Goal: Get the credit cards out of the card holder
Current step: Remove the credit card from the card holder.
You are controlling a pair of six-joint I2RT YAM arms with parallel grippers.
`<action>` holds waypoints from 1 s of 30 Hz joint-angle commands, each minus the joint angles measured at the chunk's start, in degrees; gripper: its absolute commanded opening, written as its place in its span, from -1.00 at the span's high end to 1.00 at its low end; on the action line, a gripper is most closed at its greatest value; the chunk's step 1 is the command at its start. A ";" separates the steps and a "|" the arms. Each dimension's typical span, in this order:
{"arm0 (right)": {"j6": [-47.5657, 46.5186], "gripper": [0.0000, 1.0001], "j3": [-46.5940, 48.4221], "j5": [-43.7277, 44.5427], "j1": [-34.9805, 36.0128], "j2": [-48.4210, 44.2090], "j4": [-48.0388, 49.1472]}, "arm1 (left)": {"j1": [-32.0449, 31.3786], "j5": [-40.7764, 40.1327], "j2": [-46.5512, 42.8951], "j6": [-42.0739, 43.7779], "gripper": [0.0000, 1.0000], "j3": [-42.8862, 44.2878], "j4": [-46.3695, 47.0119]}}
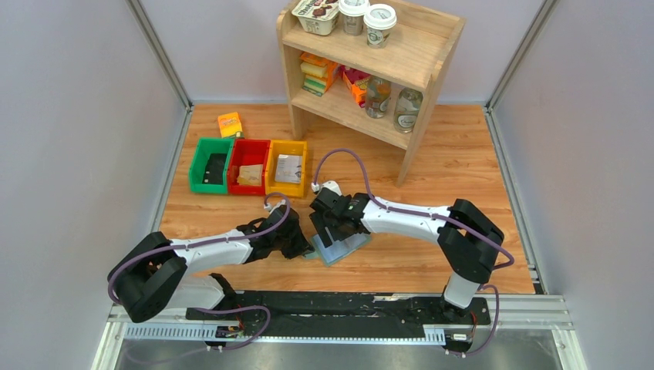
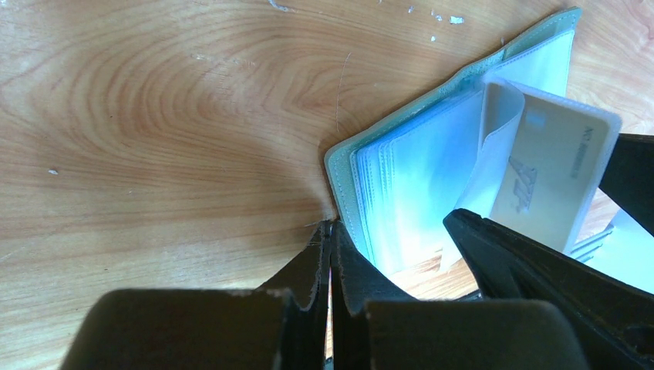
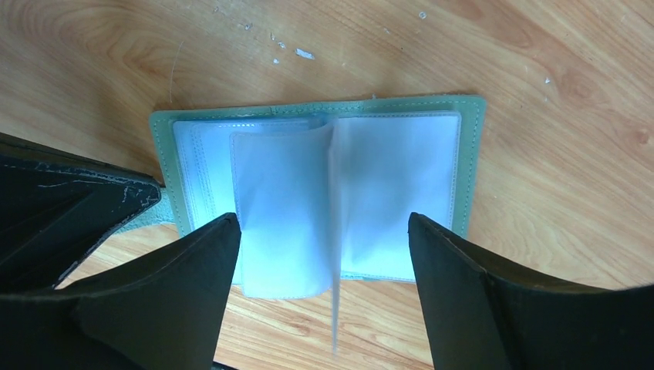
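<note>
My left gripper pins the card holder at its side tab (image 3: 148, 214), away from the credit card's upright sleeve (image 3: 335, 200), so my left gripper should open and take that sleeve.
The sage-green card holder (image 1: 344, 248) lies open on the wooden table between the two arms, its clear blue-grey sleeves fanned out (image 3: 397, 185). My left gripper (image 2: 332, 227) is shut on the holder's left edge, at the small side tab, and pins it down; it also shows in the top view (image 1: 302, 248). My right gripper (image 3: 324, 220) is open above the holder (image 2: 401, 177), one finger on each side of a sleeve that stands upright. That sleeve holds a beige credit card (image 2: 551, 173). The right gripper's fingers (image 2: 524, 262) touch nothing.
Green (image 1: 210, 165), red (image 1: 248, 166) and yellow (image 1: 287, 168) bins sit in a row behind the arms, with cards inside. An orange packet (image 1: 230, 123) lies behind them. A wooden shelf (image 1: 370, 69) with jars and cups stands at the back.
</note>
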 commanded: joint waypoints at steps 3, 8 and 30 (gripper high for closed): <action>-1.24 -0.68 0.98 1.36 -0.14 -3.83 0.21 | -0.10 -0.47 1.18 1.24 1.00 -0.89 -3.05; -1.50 -0.70 0.45 -0.05 -0.22 -3.84 1.09 | -0.10 -0.12 1.54 1.33 1.00 -0.81 -2.61; -1.94 -0.97 -1.47 5.85 -0.30 -8.57 1.26 | -0.10 -0.38 -4.34 4.66 0.99 0.42 -2.16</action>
